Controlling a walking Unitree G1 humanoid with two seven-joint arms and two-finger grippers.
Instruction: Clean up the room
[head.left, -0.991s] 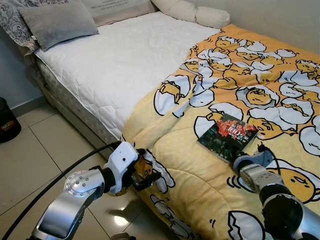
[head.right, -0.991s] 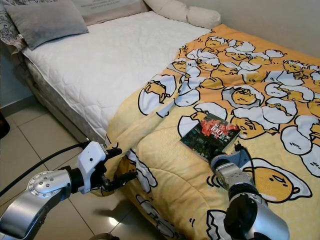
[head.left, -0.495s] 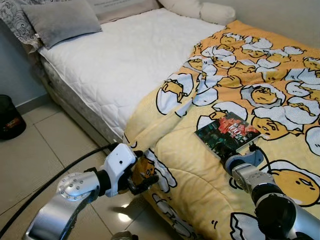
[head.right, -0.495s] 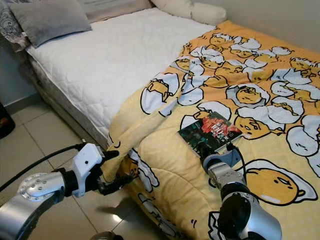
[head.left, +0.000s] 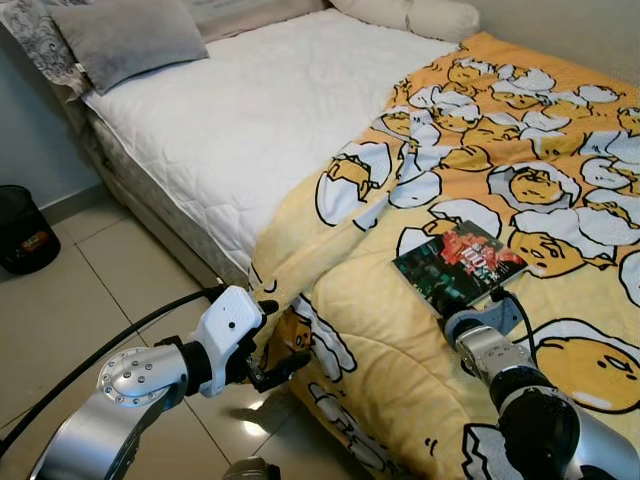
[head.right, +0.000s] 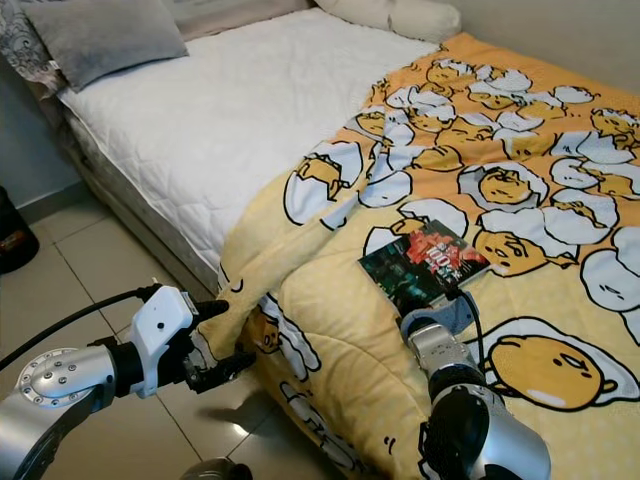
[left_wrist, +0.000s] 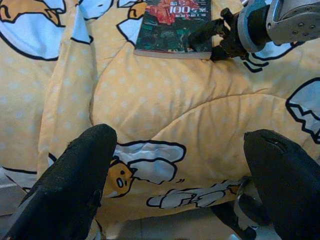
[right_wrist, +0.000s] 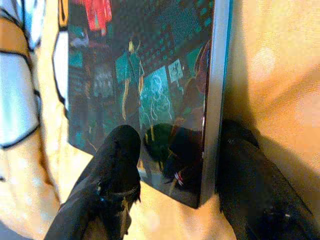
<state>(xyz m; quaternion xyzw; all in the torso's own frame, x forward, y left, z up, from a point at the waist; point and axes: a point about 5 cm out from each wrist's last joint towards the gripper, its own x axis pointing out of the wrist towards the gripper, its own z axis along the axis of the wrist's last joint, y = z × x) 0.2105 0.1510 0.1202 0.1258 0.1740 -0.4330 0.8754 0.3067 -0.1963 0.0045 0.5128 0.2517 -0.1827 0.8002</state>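
The book (head.left: 460, 265) will stay shut with its pages together when I lift and carry it, because my right gripper's fingers are on both sides of the pale page edge (right_wrist: 215, 107).
A dark book (head.left: 460, 270) with a red and green cover lies flat on the yellow egg-print duvet (head.left: 520, 130), which covers the right half of the bed. My right gripper (right_wrist: 185, 182) is closing on the book's near corner. One of its fingers (right_wrist: 117, 165) rests on the cover and the other sits beside the edge. The left wrist view shows the same book (left_wrist: 172, 25) with those fingers touching it. My left gripper (head.left: 272, 340) is open, low beside the bed. It faces the duvet's hanging edge (left_wrist: 150, 165) without holding it.
The bare white mattress (head.left: 240, 110) carries a grey pillow (head.left: 130, 35) at its head and cream pillows (head.left: 420, 15) by the wall. A black bin (head.left: 20, 230) stands on the tiled floor (head.left: 90, 320) to the left. My left arm trails a black cable (head.left: 110, 345).
The camera has drifted a little. My right gripper has slid left at the book's near corner, turning the book a little. My left gripper has drawn slightly down and away from the duvet's hanging edge.
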